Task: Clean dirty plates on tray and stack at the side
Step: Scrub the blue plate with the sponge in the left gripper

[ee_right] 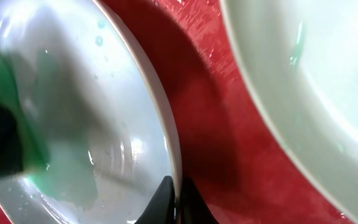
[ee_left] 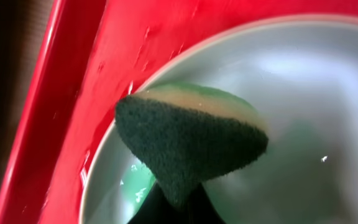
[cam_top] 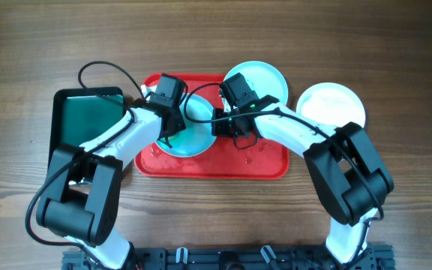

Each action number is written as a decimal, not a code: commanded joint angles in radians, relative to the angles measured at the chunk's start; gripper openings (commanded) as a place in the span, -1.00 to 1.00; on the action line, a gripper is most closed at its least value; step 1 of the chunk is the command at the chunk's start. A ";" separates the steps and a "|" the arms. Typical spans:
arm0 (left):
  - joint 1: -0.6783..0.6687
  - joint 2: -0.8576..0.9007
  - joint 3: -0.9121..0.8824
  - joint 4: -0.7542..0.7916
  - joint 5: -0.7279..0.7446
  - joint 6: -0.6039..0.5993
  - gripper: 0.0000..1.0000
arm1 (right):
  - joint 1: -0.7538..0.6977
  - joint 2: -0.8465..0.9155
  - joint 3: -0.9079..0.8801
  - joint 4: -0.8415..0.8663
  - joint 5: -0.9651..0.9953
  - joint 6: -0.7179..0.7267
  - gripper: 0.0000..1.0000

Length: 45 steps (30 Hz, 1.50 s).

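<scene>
The sponge comes to the plate's rim point(ee_left: 137, 89) while green smear sits inside, so next my left gripper wipes the sponge back across the plate point(cam_top: 200, 123) toward my right gripper.
A pale aqua plate point(cam_top: 193, 139) lies in the red tray point(cam_top: 223, 163) at its left middle. My left gripper point(cam_top: 172, 124) is shut on a dark green sponge point(ee_left: 191, 140) pressed on this plate point(ee_left: 303, 81), with a teal-green smear point(ee_left: 135, 183) beside it. My right gripper point(cam_top: 220, 127) is shut on the plate's right rim point(ee_right: 174, 155); a wet green smear point(ee_right: 67, 180) shows inside. A second aqua plate point(cam_top: 265, 79) sits at the tray's back right corner, also in the right wrist view point(ee_right: 303, 74). A white plate point(cam_top: 332, 105) lies on the table to the right.
A smaller dark green, black-rimmed tray point(cam_top: 81, 120) stands left of the red tray. The red tray floor point(ee_right: 216, 112) is wet with droplets. Both arms cross over the red tray's back half. The wooden table point(cam_top: 396, 60) surrounds everything.
</scene>
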 commanded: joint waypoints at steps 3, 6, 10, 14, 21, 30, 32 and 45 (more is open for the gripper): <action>0.013 0.029 -0.013 0.169 0.179 -0.014 -0.92 | 0.003 0.019 0.012 -0.003 -0.005 -0.019 -0.91; 0.013 0.029 -0.013 0.212 0.294 0.042 -0.92 | 0.003 0.019 0.012 -0.003 -0.005 -0.020 -0.91; 0.013 0.029 -0.013 0.127 0.381 0.158 -0.92 | 0.003 0.019 0.012 -0.002 -0.006 -0.020 -0.91; 0.013 0.029 -0.013 0.046 0.713 0.407 -0.92 | 0.003 0.019 0.012 0.000 -0.009 -0.021 -0.91; 0.014 0.029 -0.013 0.096 0.647 0.415 -0.92 | 0.003 0.019 0.012 0.000 -0.010 -0.021 -0.91; 0.014 0.029 -0.013 0.101 -0.074 0.115 -0.92 | 0.003 0.019 0.012 0.000 -0.010 -0.021 -0.92; 0.014 0.029 -0.013 0.029 -0.180 0.048 -0.92 | 0.003 0.019 0.012 0.000 -0.010 -0.021 -0.91; 0.014 0.029 -0.013 -0.261 0.755 0.411 -0.92 | -0.022 0.019 0.010 -0.025 -0.093 -0.026 -0.92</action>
